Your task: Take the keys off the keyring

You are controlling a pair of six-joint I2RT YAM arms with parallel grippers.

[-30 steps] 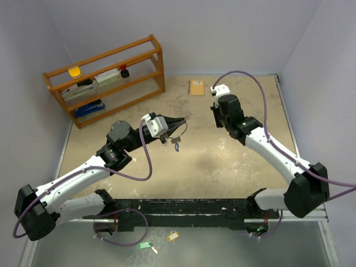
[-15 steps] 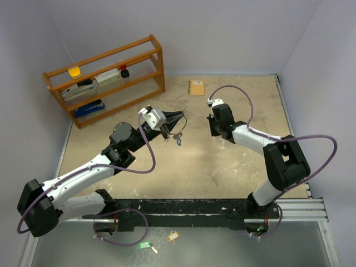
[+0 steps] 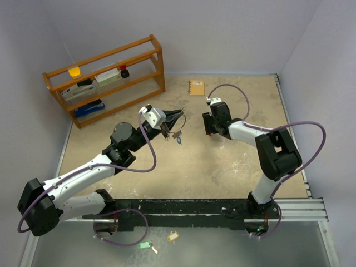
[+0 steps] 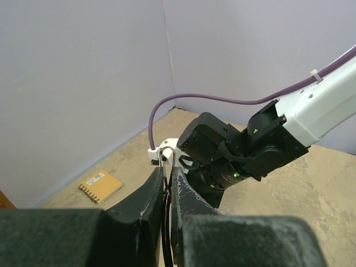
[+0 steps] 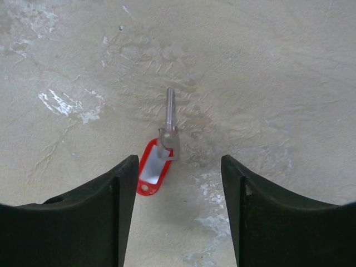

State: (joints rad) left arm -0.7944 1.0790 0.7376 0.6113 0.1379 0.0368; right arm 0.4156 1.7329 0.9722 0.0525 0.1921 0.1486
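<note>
The blue-tagged key hangs free below the silver clips on the keyring (image 3: 177, 134). My right gripper should next turn from the red-tagged key on the table, go toward the blue tag (image 3: 179, 141) and close there.
My left gripper (image 3: 179, 115) is shut on the thin silver keyring (image 4: 167, 157), held above the table. Its wire loop pokes out past the tips. Silver keys (image 3: 175, 133) and the blue-tagged key (image 3: 178, 141) hang below it in the top view. My right gripper (image 5: 178, 164) points down at the table with its jaws open and nothing between them. The red-tagged key (image 5: 157, 164) lies flat on the table just inside the left finger (image 5: 119, 189), its silver shaft pointing away. In the top view the right gripper (image 3: 208, 127) sits right of the keyring.
A wooden rack (image 3: 105, 78) with small items stands at the back left. A tan notebook (image 3: 196, 87) lies near the back wall. A green tag (image 3: 144, 245) and a yellow tag (image 3: 173, 236) lie below the table's near rail.
My right arm has folded in, bringing its gripper left and down to the table, and its jaws have opened over the red-tagged key. The left gripper shifted slightly toward the back, still holding the keyring.
</note>
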